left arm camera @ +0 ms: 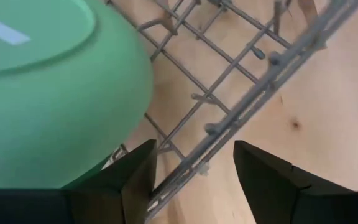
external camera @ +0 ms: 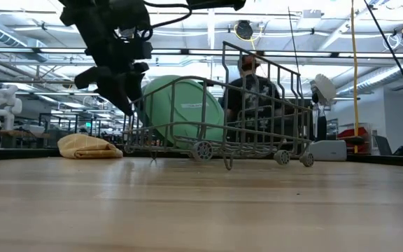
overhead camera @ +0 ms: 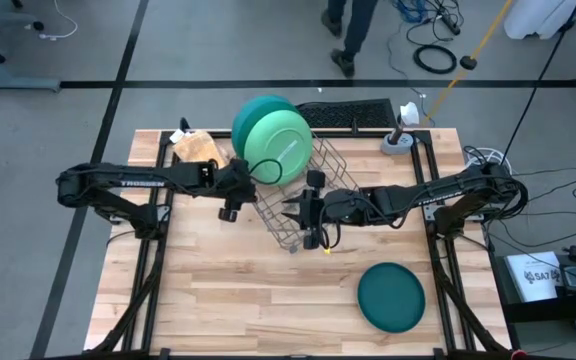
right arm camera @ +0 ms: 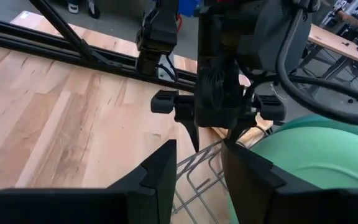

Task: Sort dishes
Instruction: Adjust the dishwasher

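Observation:
Next, my left gripper should help shift the rack by its rim [left arm camera: 247,98] beside the light green plate [left arm camera: 124,127] and then lift off, because the rim already lies between its open fingers.
A grey wire rack [overhead camera: 340,172] stands at the table's middle. A light green plate [overhead camera: 282,147] stands on edge in its far left end, with a teal plate [overhead camera: 252,116] behind it. A dark teal plate [overhead camera: 391,297] lies flat at the near right. My left gripper [left arm camera: 194,180] is open and points steeply down at the rack's left rim [left arm camera: 229,121]. One finger is on each side of the rim wire, beside the light green plate [left arm camera: 48,93]. My right gripper [right arm camera: 199,168] is open over the rack's right side, facing my left gripper [right arm camera: 216,127].
A tan waffle cloth [overhead camera: 196,148] lies at the far left corner. A black keyboard [overhead camera: 344,113] and a grey stand [overhead camera: 399,141] sit at the far edge. A person [external camera: 254,91] stands behind the table. Bare wood lies along the near side.

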Action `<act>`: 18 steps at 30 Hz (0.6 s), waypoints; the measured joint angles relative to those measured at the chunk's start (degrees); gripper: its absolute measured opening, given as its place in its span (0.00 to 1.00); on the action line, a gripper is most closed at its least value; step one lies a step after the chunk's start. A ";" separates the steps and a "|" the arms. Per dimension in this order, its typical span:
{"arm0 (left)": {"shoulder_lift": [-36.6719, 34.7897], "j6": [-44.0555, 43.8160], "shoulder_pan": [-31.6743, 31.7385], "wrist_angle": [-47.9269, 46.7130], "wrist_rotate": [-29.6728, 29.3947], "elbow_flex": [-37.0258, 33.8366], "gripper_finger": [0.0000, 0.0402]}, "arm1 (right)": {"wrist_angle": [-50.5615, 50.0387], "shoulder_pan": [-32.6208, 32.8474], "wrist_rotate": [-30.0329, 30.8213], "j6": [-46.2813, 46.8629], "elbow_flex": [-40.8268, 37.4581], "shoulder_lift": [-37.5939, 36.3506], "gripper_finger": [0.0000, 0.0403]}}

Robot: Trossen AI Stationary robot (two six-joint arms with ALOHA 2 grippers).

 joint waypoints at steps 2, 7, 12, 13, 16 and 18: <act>0.22 -2.38 -0.28 0.07 0.06 0.02 0.52 | 0.00 0.00 0.00 0.00 0.00 0.00 0.29; 0.32 -8.68 -2.34 -0.41 1.46 -0.02 0.47 | -0.02 0.00 -0.02 -0.08 0.00 0.00 0.29; 0.32 -14.09 -4.74 0.94 5.44 -0.06 0.45 | 0.00 0.00 0.00 -0.48 0.00 0.00 0.29; 0.33 -15.42 -5.24 1.55 5.96 -0.08 0.45 | 0.00 0.00 0.00 -0.49 0.00 0.00 0.29; 0.38 -20.22 -6.64 4.15 7.15 -0.21 0.45 | 0.00 0.00 0.00 -0.66 0.00 0.02 0.29; 0.47 -23.93 -7.39 7.26 10.24 -0.30 0.45 | 0.01 0.00 0.00 -0.66 0.00 0.02 0.29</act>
